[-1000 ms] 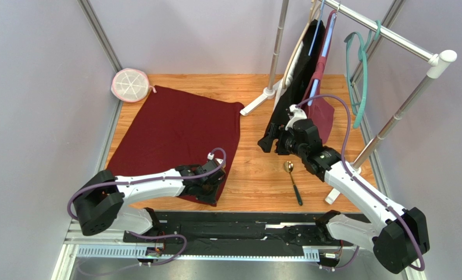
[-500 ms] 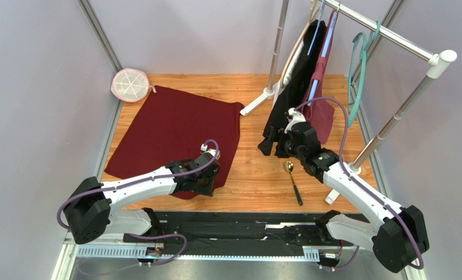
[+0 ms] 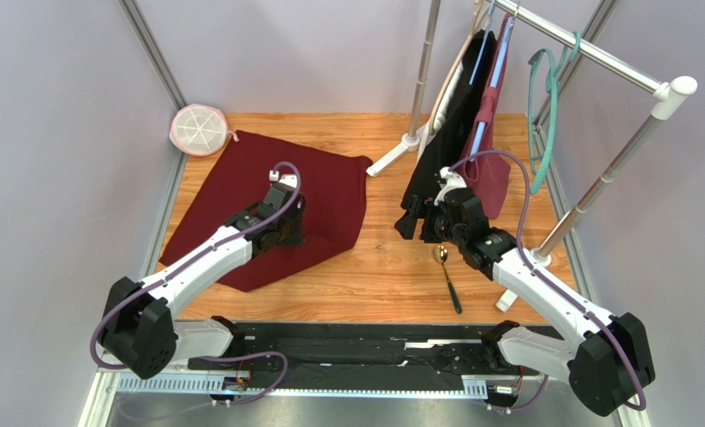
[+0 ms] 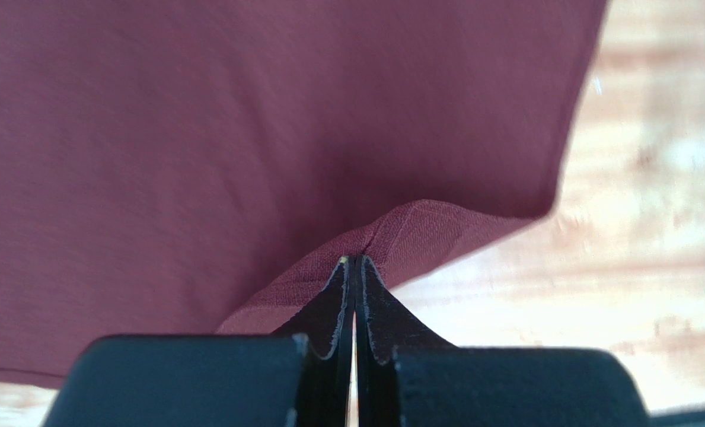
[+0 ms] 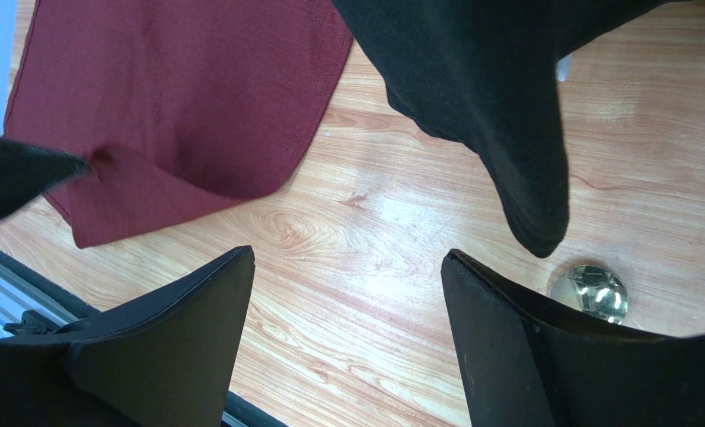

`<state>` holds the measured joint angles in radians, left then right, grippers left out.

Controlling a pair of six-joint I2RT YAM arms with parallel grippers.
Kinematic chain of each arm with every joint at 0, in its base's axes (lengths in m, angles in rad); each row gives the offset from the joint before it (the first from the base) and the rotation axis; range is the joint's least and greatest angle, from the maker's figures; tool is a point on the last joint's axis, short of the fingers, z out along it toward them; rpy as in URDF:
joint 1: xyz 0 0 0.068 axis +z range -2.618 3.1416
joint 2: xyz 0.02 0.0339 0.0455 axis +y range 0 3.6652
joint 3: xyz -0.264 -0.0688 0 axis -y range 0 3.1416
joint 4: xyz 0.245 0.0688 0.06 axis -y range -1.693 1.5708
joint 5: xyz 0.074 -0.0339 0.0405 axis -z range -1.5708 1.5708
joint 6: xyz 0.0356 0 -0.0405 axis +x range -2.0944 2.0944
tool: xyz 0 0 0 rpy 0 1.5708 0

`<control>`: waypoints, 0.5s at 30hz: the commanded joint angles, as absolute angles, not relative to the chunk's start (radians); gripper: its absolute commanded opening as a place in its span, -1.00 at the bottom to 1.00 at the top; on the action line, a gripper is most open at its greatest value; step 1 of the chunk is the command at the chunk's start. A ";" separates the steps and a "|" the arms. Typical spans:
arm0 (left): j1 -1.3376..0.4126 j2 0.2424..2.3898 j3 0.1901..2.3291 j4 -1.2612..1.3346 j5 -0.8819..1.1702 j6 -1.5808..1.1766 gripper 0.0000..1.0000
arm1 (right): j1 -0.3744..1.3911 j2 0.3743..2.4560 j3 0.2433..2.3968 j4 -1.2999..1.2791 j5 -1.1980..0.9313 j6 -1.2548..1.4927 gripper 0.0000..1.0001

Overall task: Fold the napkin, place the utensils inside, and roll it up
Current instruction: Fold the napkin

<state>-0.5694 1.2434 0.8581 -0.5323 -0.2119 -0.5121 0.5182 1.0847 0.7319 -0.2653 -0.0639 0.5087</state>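
Observation:
The cloth ahead (image 3: 256, 165) is flat and open, so my left gripper should next move the napkin's near corner toward the napkin's far edge (image 3: 280, 145) and let go just inside that edge.
The dark red napkin (image 3: 240, 178) lies on the wooden table at the left, its near right corner lifted and pulled back over the cloth. My left gripper (image 3: 290, 228) is shut on that corner. In the left wrist view the closed tips (image 4: 356, 260) pinch a fold of the napkin (image 4: 240, 116) above the table. The spoon (image 3: 447, 277), with a dark handle and golden head, lies on the bare wood right of the napkin. My right gripper (image 3: 423, 227) hovers open and empty just behind the spoon. In the right wrist view the gripper (image 5: 347, 253) is over wood, with the golden head (image 5: 589, 292) by the right finger and the napkin (image 5: 178, 89) at upper left.
A clothes rack stands at the back right with a hanging black garment (image 3: 449, 124), a burgundy bag (image 3: 491, 169) and a teal hanger (image 3: 547, 116). The black garment (image 5: 489, 89) hangs close over my right gripper. The rack's white foot (image 3: 391, 158) and a round white mesh disc (image 3: 198, 130) lie at the back.
My left gripper moved from the napkin's near right corner back and to the left, carrying the corner over the cloth. The right arm barely moved.

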 commanded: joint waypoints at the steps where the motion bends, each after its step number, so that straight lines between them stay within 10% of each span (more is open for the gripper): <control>1: -0.491 1.295 0.942 -0.450 -0.216 -0.404 -1.00 | 0.514 1.045 0.750 -0.281 -0.037 0.517 0.63; 15: -0.244 1.831 1.544 -0.532 -0.186 -0.143 -1.00 | 0.514 0.959 0.822 -0.442 0.055 0.529 0.63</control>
